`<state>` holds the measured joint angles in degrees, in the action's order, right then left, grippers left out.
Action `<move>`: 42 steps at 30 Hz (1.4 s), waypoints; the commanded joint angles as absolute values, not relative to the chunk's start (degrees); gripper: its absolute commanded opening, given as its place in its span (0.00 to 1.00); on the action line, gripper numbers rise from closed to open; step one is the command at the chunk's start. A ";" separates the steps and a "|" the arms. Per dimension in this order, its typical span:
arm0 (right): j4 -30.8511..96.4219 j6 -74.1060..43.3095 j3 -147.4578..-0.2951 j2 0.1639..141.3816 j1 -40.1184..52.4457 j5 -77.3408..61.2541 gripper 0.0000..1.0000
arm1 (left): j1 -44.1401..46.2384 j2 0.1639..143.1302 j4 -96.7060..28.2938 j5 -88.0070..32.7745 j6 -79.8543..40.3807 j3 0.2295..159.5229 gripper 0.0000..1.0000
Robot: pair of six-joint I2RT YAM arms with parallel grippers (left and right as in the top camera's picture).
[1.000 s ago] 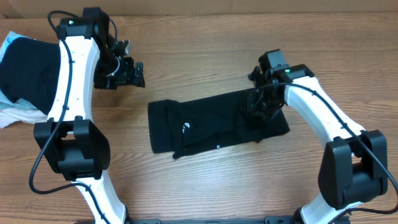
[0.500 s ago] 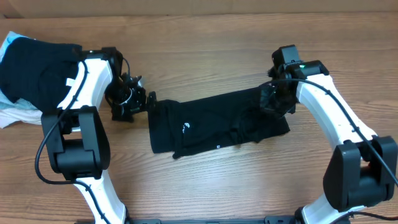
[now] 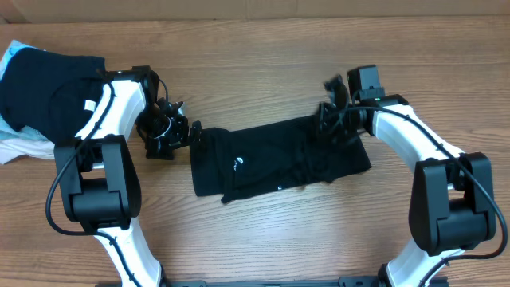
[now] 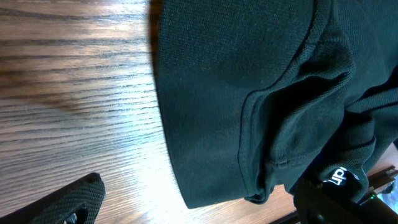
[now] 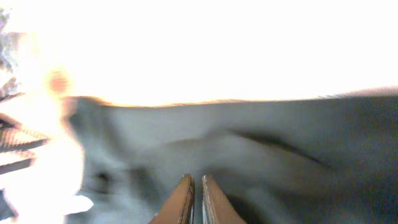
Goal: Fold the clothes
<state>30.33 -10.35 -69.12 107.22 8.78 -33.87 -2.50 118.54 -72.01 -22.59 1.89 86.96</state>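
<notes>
My gripper will fold the black garment over, and I should expect the garment to show a longer white logo then, because white letters break off at a crease.
A black garment lies partly folded in a flat strip at the table's middle, with a small white logo showing. My left gripper is open at the garment's left edge, low over the table. In the left wrist view the black cloth fills the right side, and its hem corner lies between my spread fingers. My right gripper is over the garment's upper right part. In the blurred, overexposed right wrist view its fingers are shut, pointing at dark cloth.
A pile of dark clothes lies at the far left on a white and light blue cloth. A cardboard wall runs along the table's back edge. Bare wood shows in front of the garment.
My left gripper has come down from the back left to the garment's left edge. My right gripper has shifted from the garment's right part up to its upper right edge.
</notes>
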 commanded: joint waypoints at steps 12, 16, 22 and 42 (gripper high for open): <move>60.84 -8.05 -77.45 106.69 7.97 -19.11 0.11 | 1.74 118.39 -68.36 -24.47 3.22 82.78 1.00; 57.93 -8.10 -71.90 106.69 9.06 -19.90 0.13 | 3.46 118.39 -64.84 -25.50 3.20 80.55 1.00; 51.33 0.08 -66.70 106.74 9.80 -33.39 0.14 | 4.82 118.39 -60.82 -25.34 3.20 77.01 1.00; 48.03 -7.75 -66.70 106.76 11.90 -33.39 0.25 | 7.60 118.39 -54.15 -36.56 14.85 66.83 1.00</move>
